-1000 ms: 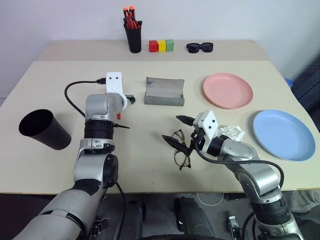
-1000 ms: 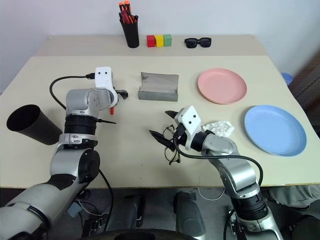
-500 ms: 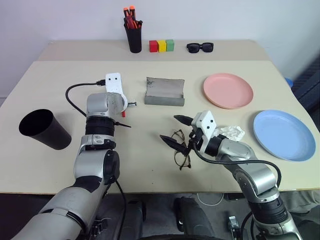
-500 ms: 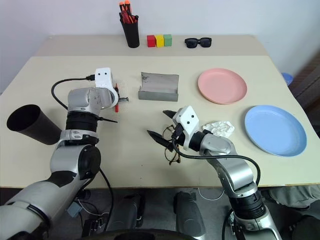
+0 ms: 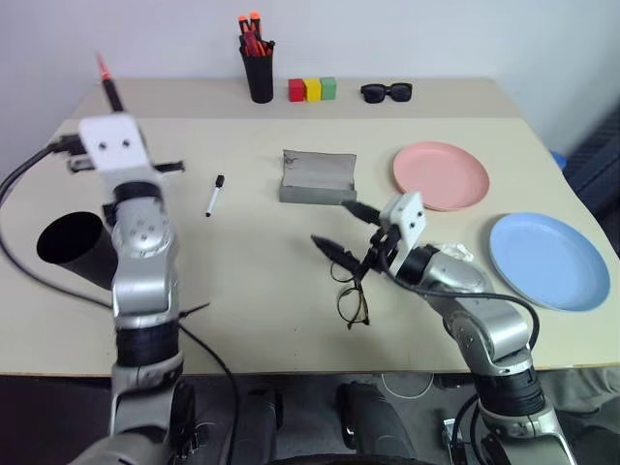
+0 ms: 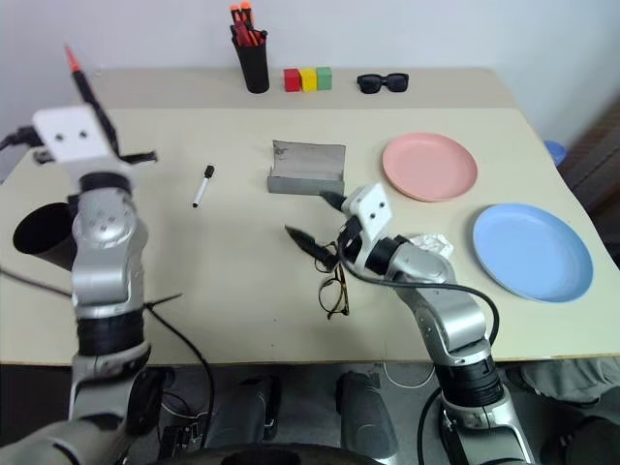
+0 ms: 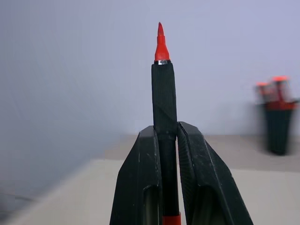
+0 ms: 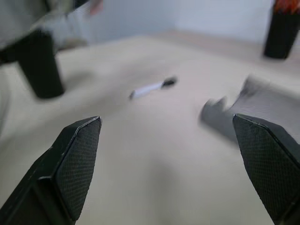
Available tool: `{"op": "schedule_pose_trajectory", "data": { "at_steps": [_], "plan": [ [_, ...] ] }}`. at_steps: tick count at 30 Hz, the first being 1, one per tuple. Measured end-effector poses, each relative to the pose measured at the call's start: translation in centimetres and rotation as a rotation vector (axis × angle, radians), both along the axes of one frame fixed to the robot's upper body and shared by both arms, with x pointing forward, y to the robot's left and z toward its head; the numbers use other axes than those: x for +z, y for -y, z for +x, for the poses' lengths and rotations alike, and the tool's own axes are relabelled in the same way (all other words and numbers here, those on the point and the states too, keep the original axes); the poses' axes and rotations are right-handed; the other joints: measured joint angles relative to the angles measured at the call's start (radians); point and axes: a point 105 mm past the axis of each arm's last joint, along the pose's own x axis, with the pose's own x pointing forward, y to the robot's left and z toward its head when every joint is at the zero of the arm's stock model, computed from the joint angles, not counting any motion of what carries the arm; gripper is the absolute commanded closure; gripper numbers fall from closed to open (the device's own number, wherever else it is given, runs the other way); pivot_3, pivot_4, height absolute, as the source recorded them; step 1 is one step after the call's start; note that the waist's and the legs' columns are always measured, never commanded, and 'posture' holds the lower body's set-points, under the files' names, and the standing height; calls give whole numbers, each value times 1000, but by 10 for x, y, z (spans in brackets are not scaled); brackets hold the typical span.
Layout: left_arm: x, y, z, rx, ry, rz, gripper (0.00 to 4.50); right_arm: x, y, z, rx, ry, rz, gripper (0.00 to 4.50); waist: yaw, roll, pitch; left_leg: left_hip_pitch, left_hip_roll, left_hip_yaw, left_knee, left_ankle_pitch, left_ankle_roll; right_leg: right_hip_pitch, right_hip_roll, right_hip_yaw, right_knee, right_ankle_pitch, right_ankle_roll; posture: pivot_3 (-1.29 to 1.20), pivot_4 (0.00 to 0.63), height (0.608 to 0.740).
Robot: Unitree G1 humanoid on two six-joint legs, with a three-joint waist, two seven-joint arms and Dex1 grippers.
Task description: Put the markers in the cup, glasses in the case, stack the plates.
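I should keep my left gripper going to the black cup's opening (image 5: 73, 238) and let go of the red marker (image 5: 110, 91) inside, because the marker lines up with my fingers and the cup is open.
My left gripper (image 5: 112, 101) is raised at the table's left side, above the black cup (image 5: 73, 248), and points upward. It is shut on the red marker (image 7: 163, 89), whose black barrel and red tip stick out past the fingers. The white marker (image 5: 214, 195) lies on the table left of the grey case (image 5: 318, 177), which stands open. My right gripper (image 5: 331, 223) hangs open with nothing in it, just above and behind the wire-framed glasses (image 5: 353, 296). The pink plate (image 5: 441, 175) and the blue plate (image 5: 549, 260) lie apart at the right.
A tall black pen holder (image 5: 259, 74) with orange-red pens, three coloured blocks (image 5: 312, 89) and black sunglasses (image 5: 387, 92) line the far edge. A crumpled clear wrapper (image 5: 451, 255) lies beside my right forearm. A black cable trails from my left wrist.
My left gripper shut on the red marker and swung it up and to the left, off the table. The white marker now lies uncovered. My right gripper rose slightly, still open.
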Motion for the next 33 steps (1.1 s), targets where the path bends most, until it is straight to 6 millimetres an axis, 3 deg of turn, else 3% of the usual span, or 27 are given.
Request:
{"op": "schedule_pose_trajectory", "data": {
  "at_steps": [6,16,24,27,33],
  "plan": [
    [-7,-24,-42,145,29,29,4484,-6,0,9,20,-54,28,0,-6,-1,-1,0,0,0,0,0,0,1,0,0,-1,0,0,0,150,740],
    [-45,-40,-63,258,-38,-55,4484,1,-10,4,114,-63,69,0,-8,-1,-1,1,1,0,0,0,0,0,1,0,0,0,0,0,150,740],
    [-56,-50,-72,329,-48,-102,4484,-1,-8,3,116,-74,63,0,-7,-1,-1,1,1,0,0,0,0,0,1,0,0,0,0,0,150,740],
    [-57,-51,-73,339,-46,-112,3161,-1,-8,3,117,-74,59,0,-7,-1,-1,1,1,1,0,0,0,0,1,0,0,0,0,0,150,740],
    [-57,-52,-74,350,-47,-108,3161,-2,-10,2,125,-76,57,0,-8,-1,-1,1,1,1,0,0,0,0,1,0,0,0,0,0,150,740]
  ]
}}
